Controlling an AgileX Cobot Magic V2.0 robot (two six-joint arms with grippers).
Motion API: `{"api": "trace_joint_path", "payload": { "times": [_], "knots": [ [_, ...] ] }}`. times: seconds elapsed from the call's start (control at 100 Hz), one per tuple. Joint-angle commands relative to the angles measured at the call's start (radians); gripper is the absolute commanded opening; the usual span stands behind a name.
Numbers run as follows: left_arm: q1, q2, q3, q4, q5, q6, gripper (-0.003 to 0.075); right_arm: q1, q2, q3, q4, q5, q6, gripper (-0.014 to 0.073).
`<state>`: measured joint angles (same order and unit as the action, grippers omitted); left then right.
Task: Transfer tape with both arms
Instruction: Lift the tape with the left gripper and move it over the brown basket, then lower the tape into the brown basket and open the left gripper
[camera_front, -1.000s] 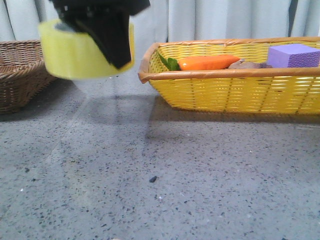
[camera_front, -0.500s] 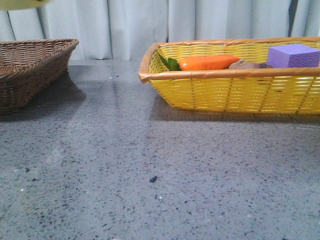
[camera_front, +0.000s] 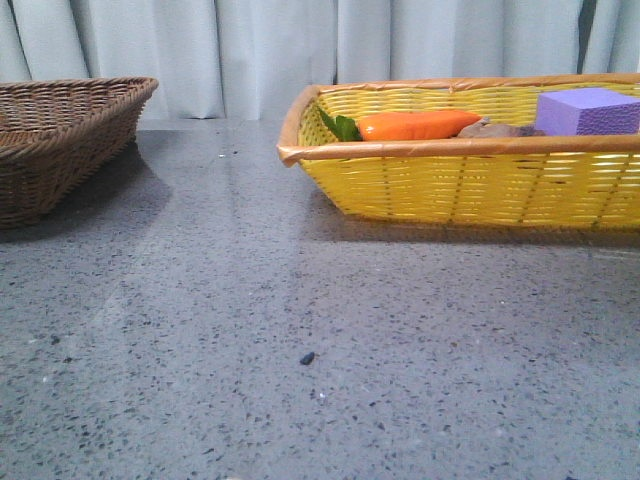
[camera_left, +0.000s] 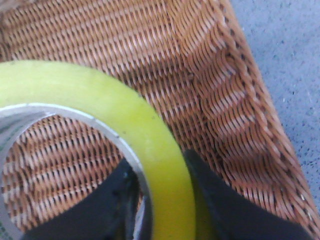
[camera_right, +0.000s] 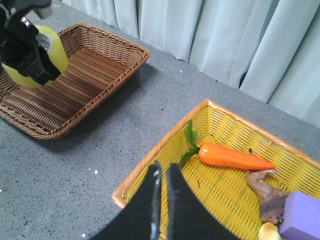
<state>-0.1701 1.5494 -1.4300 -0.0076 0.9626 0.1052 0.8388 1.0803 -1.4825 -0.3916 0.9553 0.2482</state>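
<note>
I should next lower the yellow tape roll with my left gripper, since it hangs over the brown basket's empty bottom, until it sits inside, then let go.
The yellow tape roll is clamped in my left gripper, one finger inside the white core and one outside the rim. It hangs above the brown wicker basket. The right wrist view shows the left gripper with the tape over that brown basket. My right gripper is shut and empty, above the near corner of the yellow basket. In the front view neither gripper nor the tape shows.
The yellow basket at the right holds an orange carrot, a purple foam block and a brownish item. The brown basket stands at the far left. Grey speckled tabletop lies between them; curtains behind.
The left gripper with the tape has risen and moved left out of the front view. The baskets have not moved.
</note>
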Motion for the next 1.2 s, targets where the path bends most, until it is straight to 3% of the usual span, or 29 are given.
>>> {"api": "trace_joint_path", "payload": {
  "times": [0.0, 0.52, 0.59, 0.74, 0.79, 0.99, 1.19],
  "knots": [
    [0.001, -0.045, 0.011, -0.010, -0.114, 0.006, 0.0042, 0.000, -0.020, -0.020, -0.039, -0.077, -0.003, -0.0066],
    [0.001, 0.064, 0.080, -0.057, -0.179, 0.006, 0.0055, 0.000, -0.020, -0.020, -0.036, -0.079, -0.003, -0.0067],
    [0.001, 0.066, 0.080, -0.063, -0.186, 0.006, 0.0104, 0.000, -0.020, -0.020, -0.036, -0.077, -0.003, -0.0067],
    [0.001, 0.066, 0.076, -0.065, -0.189, 0.006, 0.0306, 0.000, -0.020, -0.020, -0.036, -0.073, -0.003, -0.0067],
    [0.001, 0.064, 0.072, -0.065, -0.191, 0.006, 0.0329, 0.000, -0.020, -0.020, -0.036, -0.071, -0.003, -0.0067],
    [0.001, 0.021, 0.025, -0.065, -0.126, 0.006, 0.0291, 0.000, -0.020, -0.009, -0.043, -0.075, -0.003, -0.0067],
    [0.001, -0.126, 0.014, -0.115, -0.142, 0.006, 0.0190, 0.000, -0.075, 0.117, -0.076, -0.142, -0.003, -0.0067]
  ]
}}
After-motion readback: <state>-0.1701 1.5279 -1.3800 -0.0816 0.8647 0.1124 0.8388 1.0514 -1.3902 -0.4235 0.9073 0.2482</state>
